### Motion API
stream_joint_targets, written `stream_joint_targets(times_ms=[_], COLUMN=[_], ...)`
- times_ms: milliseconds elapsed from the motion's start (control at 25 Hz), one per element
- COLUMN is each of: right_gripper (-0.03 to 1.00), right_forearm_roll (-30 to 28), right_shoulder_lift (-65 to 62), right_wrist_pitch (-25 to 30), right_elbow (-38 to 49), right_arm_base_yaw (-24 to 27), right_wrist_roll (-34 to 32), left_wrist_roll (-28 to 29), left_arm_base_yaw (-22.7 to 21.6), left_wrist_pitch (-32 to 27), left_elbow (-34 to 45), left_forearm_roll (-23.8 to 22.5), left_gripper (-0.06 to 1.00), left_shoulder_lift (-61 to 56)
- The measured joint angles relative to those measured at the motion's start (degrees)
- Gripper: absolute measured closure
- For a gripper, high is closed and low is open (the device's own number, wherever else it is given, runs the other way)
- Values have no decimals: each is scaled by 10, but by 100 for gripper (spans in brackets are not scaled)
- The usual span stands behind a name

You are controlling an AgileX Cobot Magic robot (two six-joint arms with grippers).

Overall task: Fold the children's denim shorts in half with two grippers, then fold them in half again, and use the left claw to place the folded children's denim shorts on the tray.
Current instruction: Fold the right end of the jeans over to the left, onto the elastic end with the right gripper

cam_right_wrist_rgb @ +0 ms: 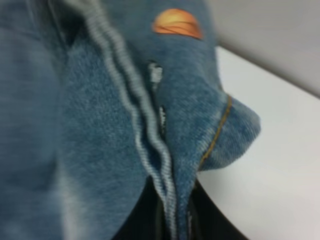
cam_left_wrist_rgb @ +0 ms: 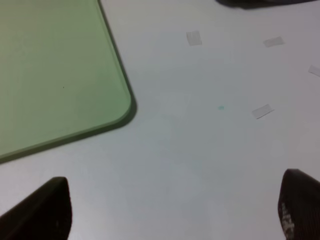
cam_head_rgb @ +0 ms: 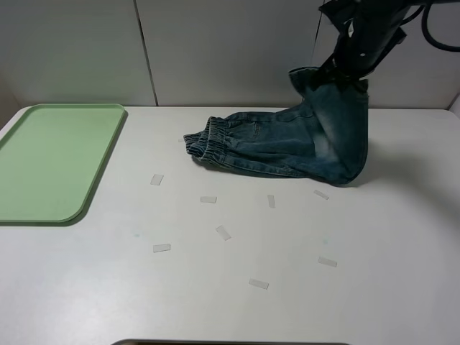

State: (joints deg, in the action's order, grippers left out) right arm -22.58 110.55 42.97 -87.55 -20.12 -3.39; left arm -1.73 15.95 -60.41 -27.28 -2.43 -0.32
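The waistband [cam_head_rgb: 208, 143] end is lying flat while my right gripper lifts the hem [cam_head_rgb: 305, 76]. I should keep moving the hem over until it gets to the waistband, then let go.
The children's denim trousers [cam_head_rgb: 287, 144] lie on the white table right of centre, waistband toward the left. Their right end is lifted off the table by my right gripper [cam_head_rgb: 345, 72], which is shut on the hem high at the back right. In the right wrist view blue denim [cam_right_wrist_rgb: 100, 125] with an orange patch [cam_right_wrist_rgb: 177, 22] fills the picture, and the dark fingers [cam_right_wrist_rgb: 175, 220] pinch its seam. My left gripper [cam_left_wrist_rgb: 175, 210] is open and empty, hovering over bare table near a corner of the tray [cam_left_wrist_rgb: 50, 75]. The pale green tray [cam_head_rgb: 50, 158] sits at the left, with nothing on it.
Several small pieces of clear tape [cam_head_rgb: 223, 232] are stuck on the table in front of the trousers, and some show in the left wrist view [cam_left_wrist_rgb: 262, 111]. A grey wall [cam_head_rgb: 215, 50] stands close behind the table.
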Motion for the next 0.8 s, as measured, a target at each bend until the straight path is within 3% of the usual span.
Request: stream_joint_targets(times_ms=[240,440,800], right_gripper=[96,96,96], right_forearm_roll=[95,172,226], right_shoulder_lift=[0,11,56], right_wrist_pitch=[-35,-61,-79], right_elbow=[0,-1,-1], right_arm_base_yaw=[-61,-82,-83], right_wrist_roll=[0,0,4], left_wrist_roll=[0,0,0], left_arm_base_yaw=[0,0,0], left_wrist_pitch=[0,0,0], left_elbow=[0,0,0], left_forearm_roll=[0,0,0], left_gripper=[13,13,13], left_shoulder_lift=[0,0,0])
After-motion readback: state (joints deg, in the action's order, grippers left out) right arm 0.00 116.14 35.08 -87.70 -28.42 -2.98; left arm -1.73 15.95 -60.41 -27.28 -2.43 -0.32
